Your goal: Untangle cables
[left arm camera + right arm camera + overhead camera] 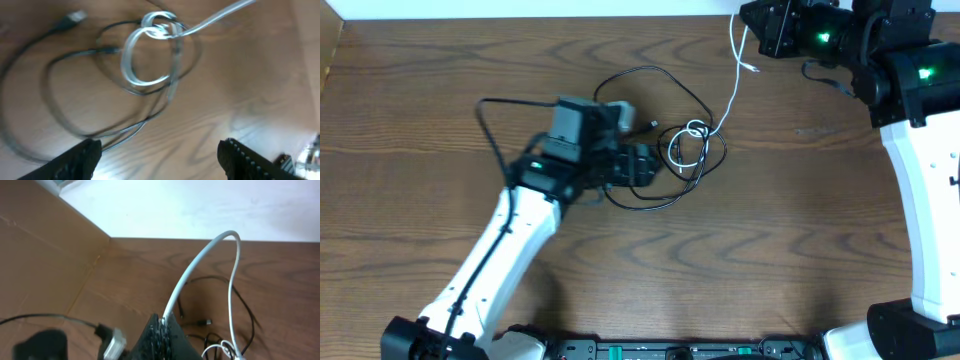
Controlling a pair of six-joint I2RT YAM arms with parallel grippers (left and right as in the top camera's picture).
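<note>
I should hold the black cable (642,207) with my left gripper while my right gripper pulls the white cable away, because the black cable is loose and tangled with the white loop (694,147).
The white cable (730,95) runs from a small loop (692,140) at mid-table up to my right gripper (748,30) at the far edge, which is shut on it; the right wrist view shows the white cable (200,270) clamped between the closed fingers (162,322). The black cable (665,85) loops around the white loop, with plugs near the centre. My left gripper (645,165) is open just left of the tangle. In the left wrist view its fingers (160,160) are spread wide below the white loop (150,55) and the black cable (60,100).
The wooden table (800,230) ends at a white wall at the far edge (520,8). A thicker black wire of the left arm (490,130) arcs over the table at left. The right arm's white body (925,190) stands along the right side.
</note>
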